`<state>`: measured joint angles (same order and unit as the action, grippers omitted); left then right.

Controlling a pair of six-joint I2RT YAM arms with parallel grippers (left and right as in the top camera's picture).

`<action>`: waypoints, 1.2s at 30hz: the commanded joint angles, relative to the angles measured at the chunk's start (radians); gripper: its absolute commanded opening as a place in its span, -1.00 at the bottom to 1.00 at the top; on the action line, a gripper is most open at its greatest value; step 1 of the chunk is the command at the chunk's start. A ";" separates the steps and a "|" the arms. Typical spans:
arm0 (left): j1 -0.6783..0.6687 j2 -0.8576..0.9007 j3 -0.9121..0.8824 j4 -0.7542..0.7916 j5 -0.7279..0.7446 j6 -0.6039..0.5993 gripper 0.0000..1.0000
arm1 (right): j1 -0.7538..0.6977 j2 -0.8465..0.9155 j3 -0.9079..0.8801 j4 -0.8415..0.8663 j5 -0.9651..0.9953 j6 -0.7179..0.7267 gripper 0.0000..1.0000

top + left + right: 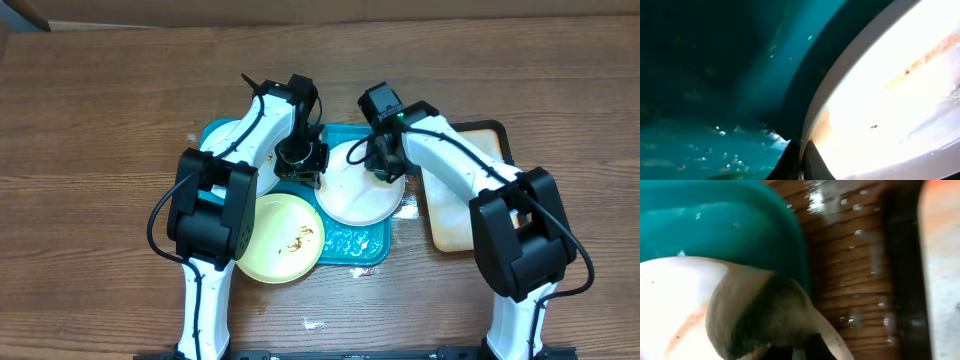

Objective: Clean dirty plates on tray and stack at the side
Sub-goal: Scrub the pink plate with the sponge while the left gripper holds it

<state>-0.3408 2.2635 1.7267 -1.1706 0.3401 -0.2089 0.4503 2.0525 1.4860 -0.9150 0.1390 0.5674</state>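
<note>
The cream and green sponge [765,312] is at the white plate's rim, past the brown smear [687,325]. My right gripper should wipe back across the smear toward my left gripper.
The teal tray [352,243] holds three plates. A white plate [355,203] with a brown smear lies at its middle right. My left gripper [301,163] is shut on this plate's left rim; the left wrist view shows the fingers [802,162] pinching the rim of the plate [890,100] over the tray [700,75]. My right gripper [385,165] is shut on a cream and green sponge pressed onto the same plate [670,295]. A pale yellow plate [285,240] with brown smears overhangs the tray's front edge. Another white plate [265,183] lies at the left, mostly hidden under my left arm.
A black-rimmed tray with a stained beige inside [465,215] stands right of the teal tray; it also shows in the right wrist view [940,255]. Wet wooden table [850,280] lies between the two trays. Water droplets dot the teal tray.
</note>
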 commanded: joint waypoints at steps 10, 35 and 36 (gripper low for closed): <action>0.050 0.018 -0.005 -0.029 -0.353 -0.245 -0.92 | -0.017 0.033 -0.025 0.016 0.007 -0.094 -0.92; 0.027 0.018 -0.005 -0.052 -0.452 -0.303 -0.92 | 0.140 0.033 0.008 0.225 -0.289 -0.073 -0.92; 0.025 0.018 -0.005 -0.053 -0.452 -0.303 -0.92 | 0.138 0.033 0.008 0.229 -0.253 -0.047 -0.92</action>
<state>-0.3130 2.2478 1.7393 -1.2350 -0.0132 -0.4984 0.5961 2.0735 1.4780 -0.6975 -0.1902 0.3985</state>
